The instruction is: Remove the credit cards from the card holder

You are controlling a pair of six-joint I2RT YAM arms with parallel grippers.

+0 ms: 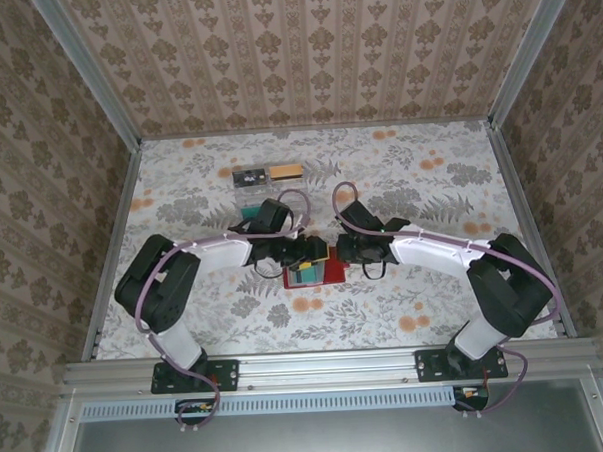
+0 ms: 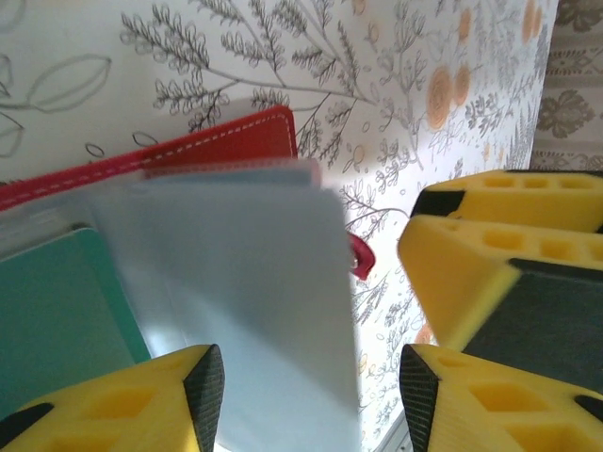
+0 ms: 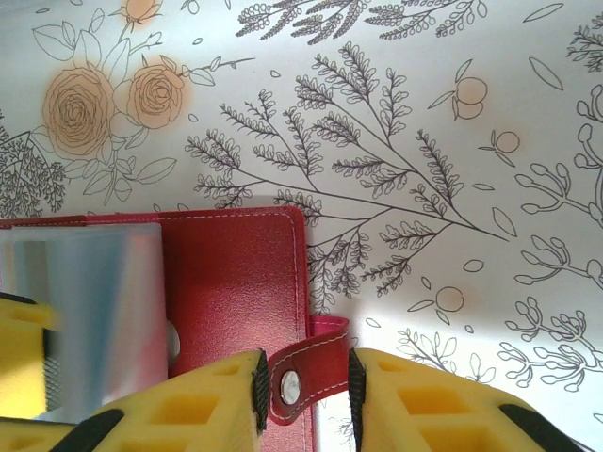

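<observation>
The grey-blue sleeve (image 3: 118, 292) is standing up from the red cover, so next my left gripper pushes the sleeve flat before my right gripper slides the teal card (image 2: 66, 301) out.
The red card holder (image 1: 331, 273) lies open on the flowered table between both arms. In the left wrist view its pale grey-blue inner sleeve (image 2: 236, 282) stands up from the red cover (image 2: 236, 141), and a teal card (image 2: 57, 311) sits in it on the left. My left gripper (image 2: 311, 386) is open, with the sleeve's lower edge in the gap beside its left finger. My right gripper (image 3: 308, 386) is part open and empty above the holder's red closing tab (image 3: 306, 372). The right gripper's yellow fingers (image 2: 499, 254) hang close by.
Behind the arms a dark card (image 1: 249, 175) and a yellow card (image 1: 286, 171) lie side by side, with a green card (image 1: 249, 210) nearer the left arm. Patterned walls enclose the table (image 1: 435, 310) on three sides.
</observation>
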